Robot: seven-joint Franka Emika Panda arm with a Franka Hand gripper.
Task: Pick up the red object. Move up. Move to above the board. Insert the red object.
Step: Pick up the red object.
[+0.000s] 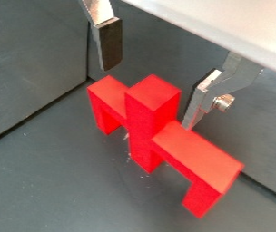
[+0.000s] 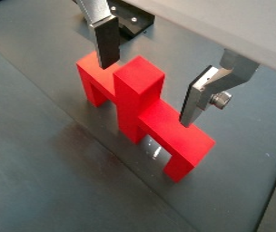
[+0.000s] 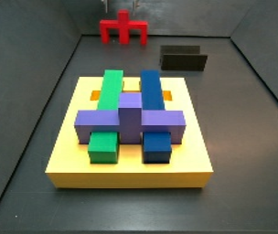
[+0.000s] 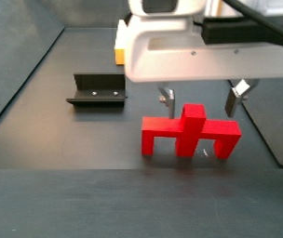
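Observation:
The red object [image 3: 123,26] will sit astride the green and blue blocks when I insert it, because open slots [image 3: 167,95] are on either side of those blocks.
The red object [image 1: 152,113] stands on the dark floor on its two legs, post up; it also shows in a wrist view [image 2: 138,100] and in both side views [image 3: 125,29] [image 4: 188,135]. My gripper [image 1: 156,77] hangs just above it, open, with one finger on each side of the post's top and a gap on both sides, also seen in a wrist view [image 2: 155,71] and a side view [image 4: 203,102]. Nothing is held. The board [image 3: 129,163], a yellow slab with green, blue and purple blocks, lies well away from the red object.
The fixture [image 3: 185,60], a dark L-shaped bracket, stands on the floor beside the red object, also in a side view [image 4: 97,90]. Grey walls enclose the floor. A strip of the board [image 4: 116,42] shows behind my gripper body.

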